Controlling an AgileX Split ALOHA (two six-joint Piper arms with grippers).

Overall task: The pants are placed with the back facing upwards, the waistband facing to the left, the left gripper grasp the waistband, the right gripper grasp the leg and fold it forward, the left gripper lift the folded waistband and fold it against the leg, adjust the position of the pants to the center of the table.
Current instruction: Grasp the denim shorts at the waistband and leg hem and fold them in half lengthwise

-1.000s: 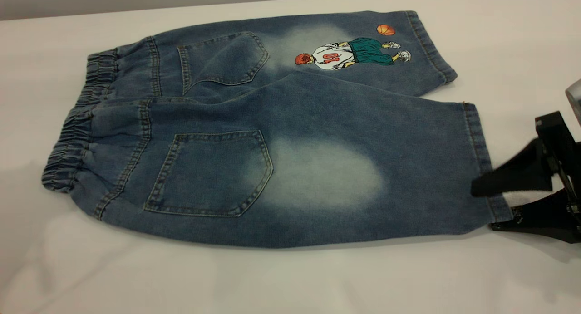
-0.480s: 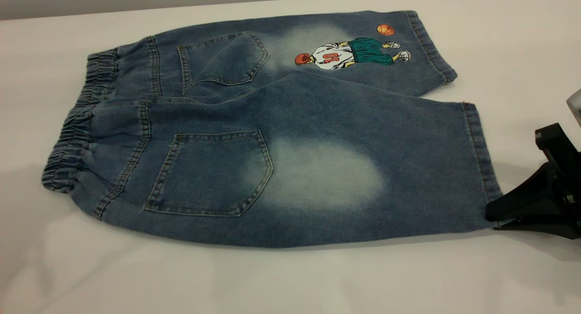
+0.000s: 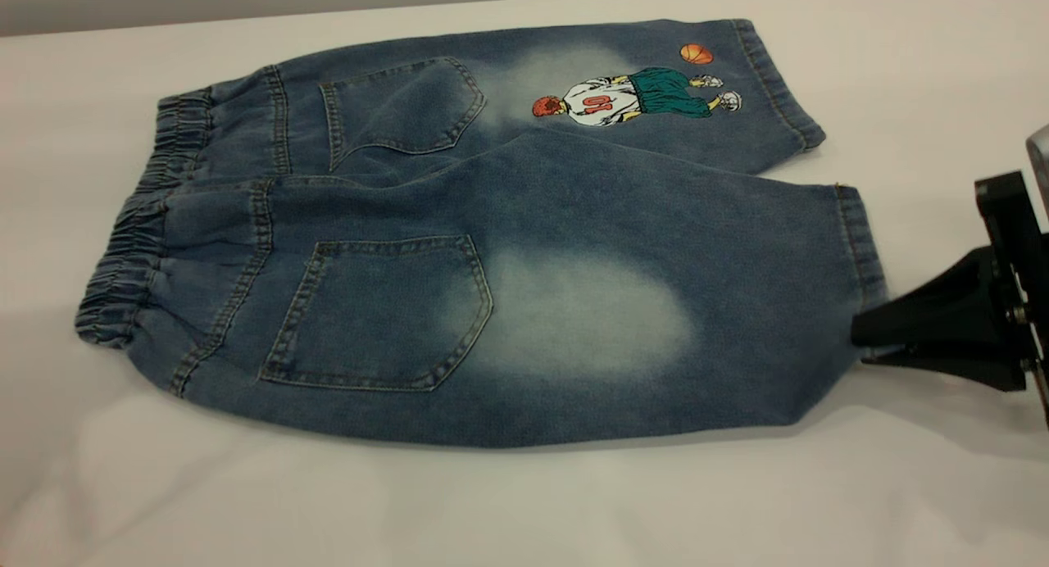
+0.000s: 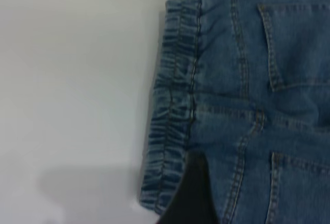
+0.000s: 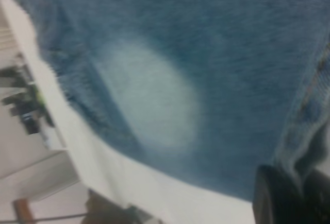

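I should have my right gripper, which is raising the hem corner (image 3: 843, 359), wait until my left gripper grips the waistband's near half (image 3: 122, 260), since the waistband lies free.
The pants (image 3: 459, 223) lie flat on the table (image 3: 524, 501), back pockets up. Their waistband (image 3: 135, 223) is at the left and the embroidered leg is at the far side. My right gripper (image 3: 860, 337) is shut on the hem corner of the plain leg (image 3: 590, 313), and that corner is raised off the table. The right wrist view shows denim hem (image 5: 304, 121) pinched between the two dark fingers (image 5: 270, 193). In the left wrist view, one dark finger (image 4: 192, 198) of my left gripper hangs over the waistband (image 4: 172, 105). The left gripper is out of the exterior view.
White table surface lies on every side of the pants, widest at the near side (image 3: 328, 510). The table's far edge (image 3: 246, 10) runs close behind the embroidered leg. Room clutter (image 5: 26, 110) shows beyond the table edge in the right wrist view.
The right gripper, open around the leg's hem a second ago, has shut on it. It has since lifted the hem corner up and slightly toward the waistband. The rest of the pants have not moved.
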